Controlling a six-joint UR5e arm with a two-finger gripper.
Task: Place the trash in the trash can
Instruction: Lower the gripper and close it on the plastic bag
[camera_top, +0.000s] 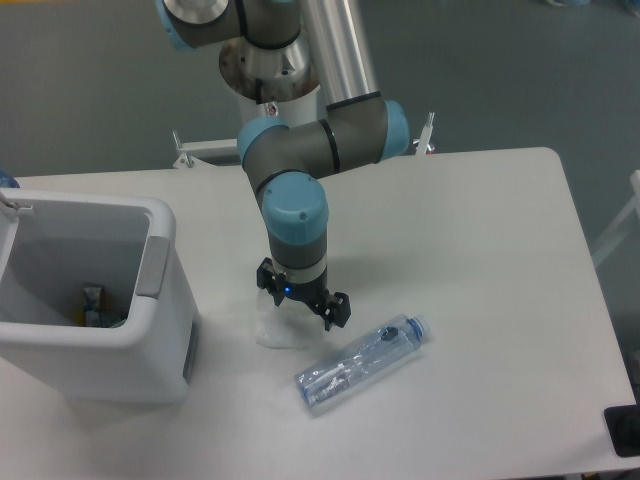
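I expect the crushed clear water bottle (361, 363) to tip against the inside of the trash can when I drop it, because it looks as long as the trash can's opening (76, 262).
The crumpled white tissue (278, 329) lies on the table, mostly covered by my gripper (300, 302), which hangs open directly over it with its fingers spread to either side. To the right lies the crushed clear water bottle (358, 364), its blue cap pointing right and away from the gripper. The white trash can (150, 340) stands at the left edge with its grey handle panel facing the tissue, and something small lies inside at the bottom.
The arm's base column (270, 75) rises behind the table's far edge. A dark object (625, 430) sits at the front right corner of the table (500, 260).
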